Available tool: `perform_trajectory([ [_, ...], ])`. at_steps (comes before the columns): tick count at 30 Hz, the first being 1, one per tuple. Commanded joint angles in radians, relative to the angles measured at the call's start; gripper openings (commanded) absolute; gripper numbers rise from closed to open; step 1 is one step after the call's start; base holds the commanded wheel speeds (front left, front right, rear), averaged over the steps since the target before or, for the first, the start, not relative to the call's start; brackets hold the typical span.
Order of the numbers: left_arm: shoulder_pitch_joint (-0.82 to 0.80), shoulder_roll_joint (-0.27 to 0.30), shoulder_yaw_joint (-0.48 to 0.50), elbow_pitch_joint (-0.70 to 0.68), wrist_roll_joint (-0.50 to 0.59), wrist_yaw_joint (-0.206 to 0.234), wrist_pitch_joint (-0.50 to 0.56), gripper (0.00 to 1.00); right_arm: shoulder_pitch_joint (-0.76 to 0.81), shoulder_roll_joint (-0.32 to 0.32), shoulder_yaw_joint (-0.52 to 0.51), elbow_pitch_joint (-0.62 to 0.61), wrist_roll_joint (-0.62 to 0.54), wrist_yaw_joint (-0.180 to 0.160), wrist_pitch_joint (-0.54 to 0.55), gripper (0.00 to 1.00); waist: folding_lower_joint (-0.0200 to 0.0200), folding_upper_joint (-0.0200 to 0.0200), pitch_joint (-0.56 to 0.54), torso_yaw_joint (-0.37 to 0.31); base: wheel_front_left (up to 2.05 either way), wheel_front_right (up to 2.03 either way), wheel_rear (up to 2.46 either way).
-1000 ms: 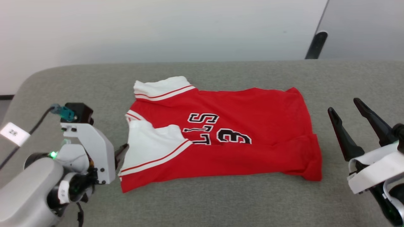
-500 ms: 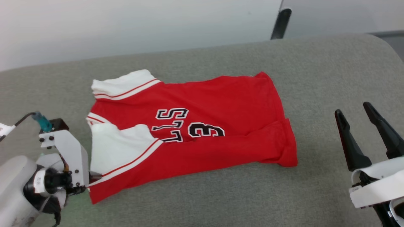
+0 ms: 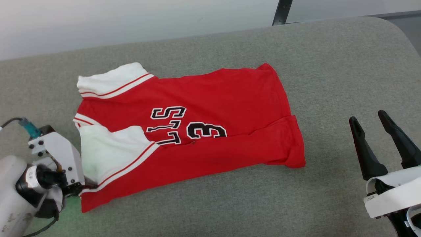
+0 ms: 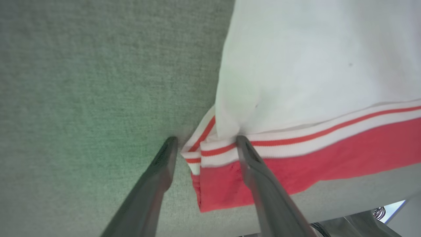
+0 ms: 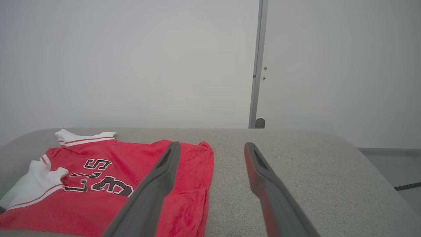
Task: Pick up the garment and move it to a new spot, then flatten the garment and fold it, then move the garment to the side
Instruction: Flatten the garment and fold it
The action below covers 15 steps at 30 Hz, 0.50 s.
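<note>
The garment (image 3: 221,100) will fold over its white sleeve in loose, wrinkled layers when I bring the hem across, because limp creases run through the red hem (image 3: 284,136).
The garment (image 3: 210,108), a red jersey with white sleeves, striped trim and black lettering, lies spread across the grey padded table (image 3: 329,65). At its near left corner my left gripper (image 3: 84,187) is low on the surface. In the left wrist view the left gripper (image 4: 205,141) is open, its two fingers straddling the striped sleeve hem of the garment (image 4: 312,75). My right gripper (image 3: 368,118) is open with nothing in it, well off to the right of the red hem. The right gripper (image 5: 213,144) looks past the garment (image 5: 131,171) toward the wall.
A dark post (image 3: 279,11) stands behind the table's far edge against a pale wall. The table's rounded right corner (image 3: 399,29) is near the right arm. Bare grey surface lies in front of and to the right of the garment.
The head camera has swung, so the whole scene sits further left and higher. My left gripper has come down along the white sleeve to its striped hem. The right gripper stays open.
</note>
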<state>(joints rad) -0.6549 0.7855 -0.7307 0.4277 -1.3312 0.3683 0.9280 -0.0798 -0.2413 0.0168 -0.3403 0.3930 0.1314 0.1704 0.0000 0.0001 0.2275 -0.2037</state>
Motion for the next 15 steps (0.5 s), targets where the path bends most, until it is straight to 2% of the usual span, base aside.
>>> perform_trajectory([
  [1, 0.029, -0.045, -0.029, 0.01, 0.001, -0.004, -0.003, 0.0, -0.005, 0.007, -0.001, 0.005, 0.009, -0.001, 0.012, 1.0, 0.0, -0.0001, 0.004, 0.004, 0.0, 0.0, 0.0],
  [6, 0.005, -0.057, -0.028, 0.016, 0.015, -0.017, -0.018, 0.0, -0.028, -0.008, 0.016, 0.039, 0.053, -0.001, 0.135, 1.0, 0.0, -0.0001, 0.014, 0.02, 0.0, 0.0, 0.0],
  [15, -0.079, -0.121, -0.035, 0.027, 0.045, -0.049, -0.044, 0.0, -0.148, -0.048, 0.045, 0.155, 0.123, -0.001, 0.544, 1.0, 0.0, -0.0001, 0.057, 0.074, 0.0, 0.0, 0.0],
])
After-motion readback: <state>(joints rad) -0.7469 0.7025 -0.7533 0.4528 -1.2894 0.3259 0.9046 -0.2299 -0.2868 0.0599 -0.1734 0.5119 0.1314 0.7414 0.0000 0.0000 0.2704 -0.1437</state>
